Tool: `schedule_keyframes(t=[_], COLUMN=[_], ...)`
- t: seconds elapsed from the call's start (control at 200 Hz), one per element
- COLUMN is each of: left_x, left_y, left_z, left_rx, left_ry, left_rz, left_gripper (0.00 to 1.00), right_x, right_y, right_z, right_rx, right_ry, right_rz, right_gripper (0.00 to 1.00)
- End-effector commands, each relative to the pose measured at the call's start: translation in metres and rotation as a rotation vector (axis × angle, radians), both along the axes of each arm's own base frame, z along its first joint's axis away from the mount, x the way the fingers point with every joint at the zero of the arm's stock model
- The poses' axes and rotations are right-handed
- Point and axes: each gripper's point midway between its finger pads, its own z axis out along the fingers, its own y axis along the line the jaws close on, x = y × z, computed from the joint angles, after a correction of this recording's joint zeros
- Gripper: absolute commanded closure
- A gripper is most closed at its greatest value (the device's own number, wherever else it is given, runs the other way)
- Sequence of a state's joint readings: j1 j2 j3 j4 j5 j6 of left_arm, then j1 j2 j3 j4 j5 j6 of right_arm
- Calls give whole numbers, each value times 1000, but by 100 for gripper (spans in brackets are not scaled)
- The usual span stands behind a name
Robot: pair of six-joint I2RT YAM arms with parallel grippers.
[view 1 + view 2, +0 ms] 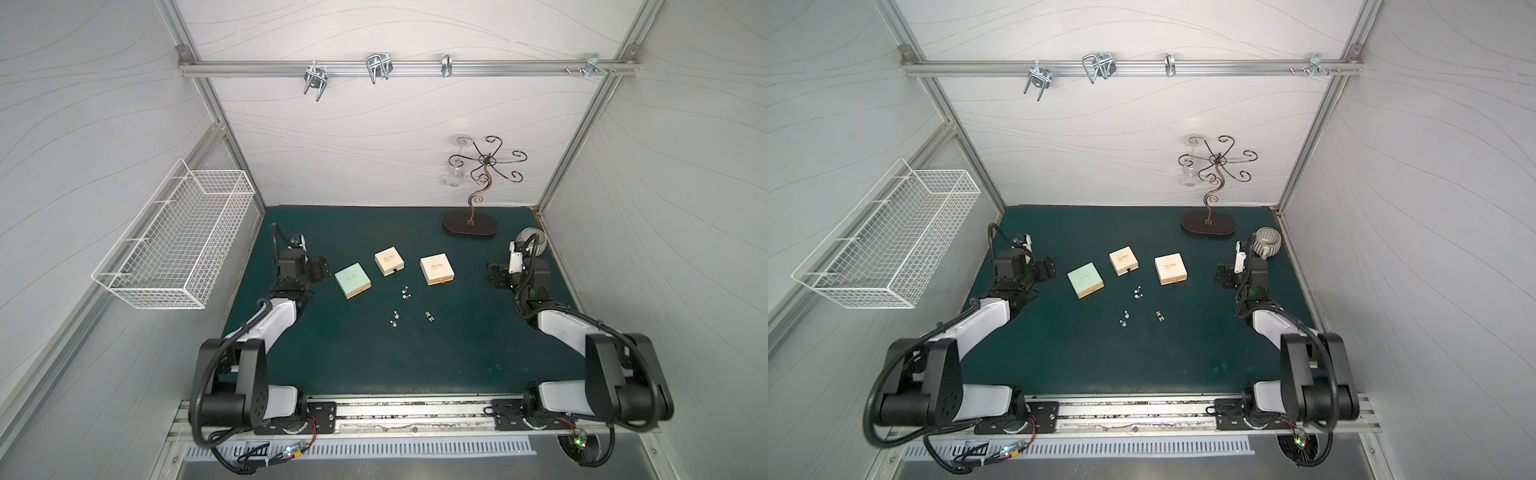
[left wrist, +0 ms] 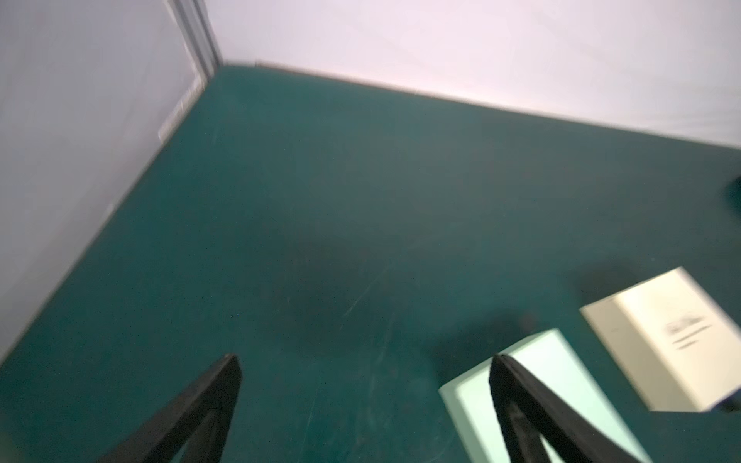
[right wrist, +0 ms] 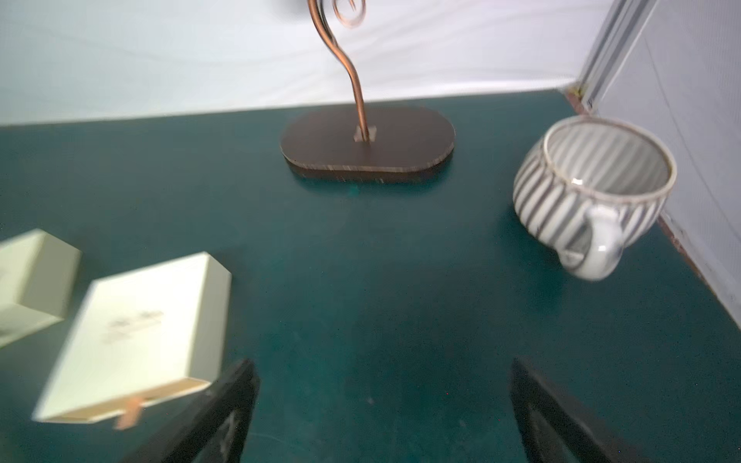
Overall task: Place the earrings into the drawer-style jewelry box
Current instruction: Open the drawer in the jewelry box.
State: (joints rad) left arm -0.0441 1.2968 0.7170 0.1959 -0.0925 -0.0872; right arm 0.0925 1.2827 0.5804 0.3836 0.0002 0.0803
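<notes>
I should move my right gripper left to the cream box's orange ribbon, since it faces the box's near side, while my left gripper steadies the box.
Three square drawer-style jewelry boxes lie in a row on the green mat, drawers shut: a mint one, a cream middle one and a cream right one. In front of them the tiny earrings lie loose in three pairs. My left gripper hovers open just left of the mint box. My right gripper stands open and empty to the right of the right cream box.
A metal wine-glass rack on a dark oval base stands at the back right. A striped cup sits beside the right wall behind my right arm. A white wire basket hangs on the left wall.
</notes>
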Motion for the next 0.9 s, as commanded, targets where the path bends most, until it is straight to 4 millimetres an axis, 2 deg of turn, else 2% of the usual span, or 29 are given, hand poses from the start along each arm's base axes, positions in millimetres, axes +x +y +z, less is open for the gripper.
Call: schedule_keyframes(t=[0.0, 0.1, 0.245, 0.485, 0.58, 0.71, 0.895], left_x=[-17, -20, -24, -18, -16, -7, 11], left_y=[-46, -80, -137, -224, -248, -270, -298], left_z=[18, 31, 33, -3, -19, -35, -46], left_rx=[23, -52, -92, -15, 22, 63, 79], left_ry=[33, 21, 63, 226, 318, 370, 402], left_rz=[-133, -222, -379, -584, -638, -660, -694], left_gripper=[1, 1, 1, 1, 1, 1, 1], right_x=[-29, -42, -56, -65, -66, -66, -67], right_y=[30, 53, 76, 88, 94, 102, 119], right_z=[6, 17, 8, -38, -49, -57, -70], right_rx=[168, 316, 469, 670, 704, 766, 816], right_ry=[138, 189, 309, 456, 514, 546, 588], right_rz=[113, 202, 273, 240, 245, 266, 309], right_gripper=[1, 1, 1, 1, 1, 3, 13])
